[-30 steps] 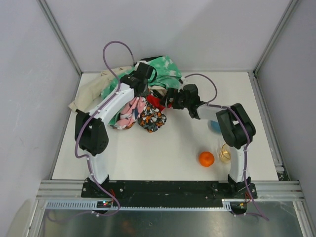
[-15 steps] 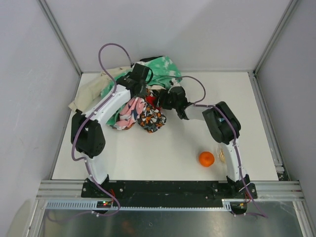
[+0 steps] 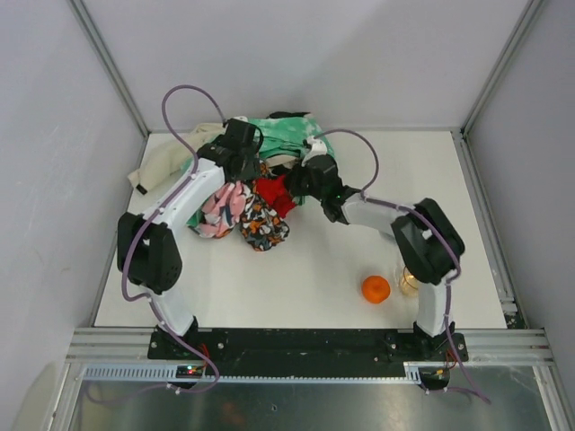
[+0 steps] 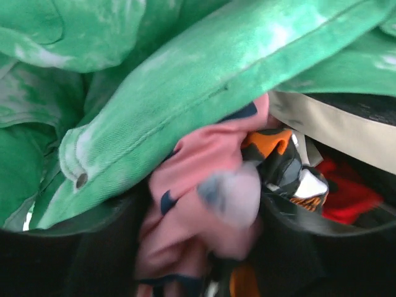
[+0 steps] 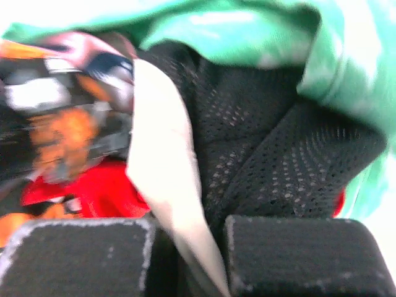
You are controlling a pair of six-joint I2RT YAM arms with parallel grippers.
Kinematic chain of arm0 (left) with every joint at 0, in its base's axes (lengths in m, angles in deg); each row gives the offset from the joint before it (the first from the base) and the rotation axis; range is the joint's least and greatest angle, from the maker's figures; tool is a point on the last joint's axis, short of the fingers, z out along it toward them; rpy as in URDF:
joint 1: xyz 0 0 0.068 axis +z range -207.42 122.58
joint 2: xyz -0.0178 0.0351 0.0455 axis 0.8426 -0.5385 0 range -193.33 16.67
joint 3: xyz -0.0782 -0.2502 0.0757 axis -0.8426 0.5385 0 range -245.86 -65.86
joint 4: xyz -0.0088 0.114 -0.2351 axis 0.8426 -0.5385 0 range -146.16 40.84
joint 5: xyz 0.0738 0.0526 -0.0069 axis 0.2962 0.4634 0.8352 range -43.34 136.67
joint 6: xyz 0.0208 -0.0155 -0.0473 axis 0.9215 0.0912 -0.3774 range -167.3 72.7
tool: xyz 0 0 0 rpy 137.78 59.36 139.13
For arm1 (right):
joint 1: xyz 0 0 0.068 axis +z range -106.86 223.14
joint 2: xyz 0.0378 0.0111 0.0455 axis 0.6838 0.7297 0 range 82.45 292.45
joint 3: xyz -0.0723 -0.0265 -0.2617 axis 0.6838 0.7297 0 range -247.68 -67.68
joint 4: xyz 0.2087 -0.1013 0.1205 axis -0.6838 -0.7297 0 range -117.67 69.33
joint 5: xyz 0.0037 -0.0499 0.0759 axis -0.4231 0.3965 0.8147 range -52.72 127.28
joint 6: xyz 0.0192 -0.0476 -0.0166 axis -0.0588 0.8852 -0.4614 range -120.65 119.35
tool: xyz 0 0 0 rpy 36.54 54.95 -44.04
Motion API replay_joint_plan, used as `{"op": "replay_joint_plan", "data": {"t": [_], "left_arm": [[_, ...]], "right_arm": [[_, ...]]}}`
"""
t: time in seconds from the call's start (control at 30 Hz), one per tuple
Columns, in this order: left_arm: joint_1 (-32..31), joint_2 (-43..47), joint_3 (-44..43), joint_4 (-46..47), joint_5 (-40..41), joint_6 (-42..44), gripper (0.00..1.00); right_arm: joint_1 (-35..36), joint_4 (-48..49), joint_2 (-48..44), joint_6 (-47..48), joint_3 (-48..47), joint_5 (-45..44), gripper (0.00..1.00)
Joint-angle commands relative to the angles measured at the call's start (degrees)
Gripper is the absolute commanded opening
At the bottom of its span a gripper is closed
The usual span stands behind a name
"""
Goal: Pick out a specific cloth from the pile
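Observation:
The red cloth [image 3: 275, 194] is under the beige fold with the black mesh [image 5: 166, 127], so my right gripper needs to pull the beige fold to the side first and then take the red cloth.
The red cloth [image 3: 274, 194] lies in the pile [image 3: 235, 184], between the green mottled cloth [image 3: 289, 135] and the black orange-print cloth [image 3: 261, 224]. My right gripper [image 3: 305, 180] sits at the red cloth's upper right edge. In the right wrist view this gripper [image 5: 185, 260] is shut on a beige fabric fold [image 5: 164, 167] beside black mesh [image 5: 278, 154], and the red cloth [image 5: 93, 192] shows just left of the pads. My left gripper [image 3: 239, 154] stands open over the pile. Pink cloth [image 4: 204, 185] lies loose between its fingers [image 4: 93, 253], under the green cloth [image 4: 185, 80].
A beige cloth [image 3: 163, 162] trails off the pile toward the left wall. An orange [image 3: 375, 288] and a small clear cup [image 3: 409, 280] stand near the right arm's base. White table [image 3: 296, 287] in front of the pile.
My right gripper reached into the pile and shut. My left gripper opened and shifted left. The pile slid left, and more of the red cloth shows.

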Motion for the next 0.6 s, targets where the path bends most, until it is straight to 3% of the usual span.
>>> {"op": "replay_joint_plan", "data": {"t": [0.0, 0.13, 0.3, 0.47, 0.57], "left_arm": [[1.4, 4.3, 2.1, 1.8, -0.6, -0.7, 0.71], [1.5, 6.1, 3.7, 2.9, -2.2, -1.4, 0.90], [1.5, 8.4, 5.8, 4.2, -2.8, -2.8, 0.99], [1.6, 9.4, 7.3, 4.8, -3.2, -3.2, 1.00], [1.6, 9.6, 8.0, 5.2, -3.7, -3.2, 1.00]], "right_arm": [[0.9, 4.1, -15.2, 6.9, -0.6, -3.0, 0.00], [1.0, 3.1, -22.1, 10.3, -0.7, -2.9, 0.00], [-0.7, -1.3, -26.7, 13.0, -4.3, -3.9, 0.00], [-5.1, -9.1, -21.4, 10.7, -12.7, 1.0, 0.00], [-7.9, -16.7, -12.0, 10.3, -23.4, 3.9, 0.00]]}}
